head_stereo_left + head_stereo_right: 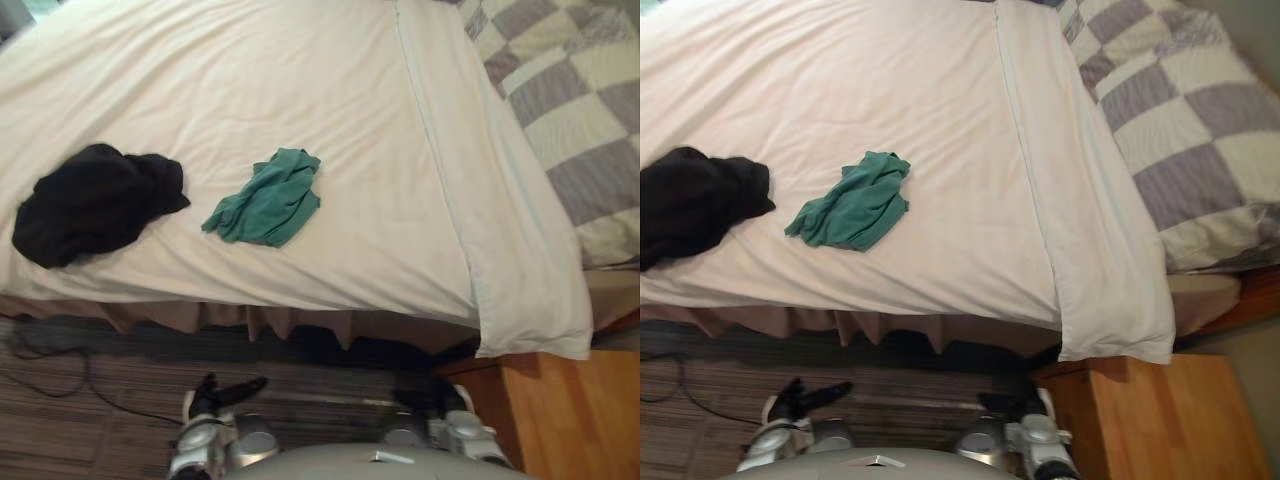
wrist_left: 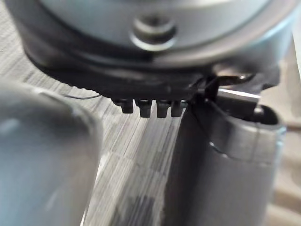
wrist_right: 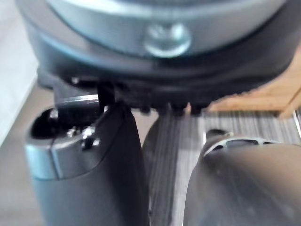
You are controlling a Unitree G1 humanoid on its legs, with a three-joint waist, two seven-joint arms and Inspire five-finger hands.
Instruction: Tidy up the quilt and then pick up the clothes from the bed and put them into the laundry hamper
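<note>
I expect the green garment to stay bunched up with its ends hanging down when I carry it, because limp folds gather it into a small heap.
A crumpled black garment lies near the bed's front edge at the left. A green garment lies bunched a little to its right, apart from it. Checked grey-and-cream pillows lie at the bed's right end, with a white band of bedding folded beside them and hanging over the front. My left hand hangs low over the floor in front of the bed, fingers relaxed and holding nothing. My right hand hangs likewise at the lower right, open and holding nothing.
The white sheet spreads smooth across the bed. A wooden bedside cabinet stands at the lower right, close to my right hand. A striped rug covers the floor before the bed.
</note>
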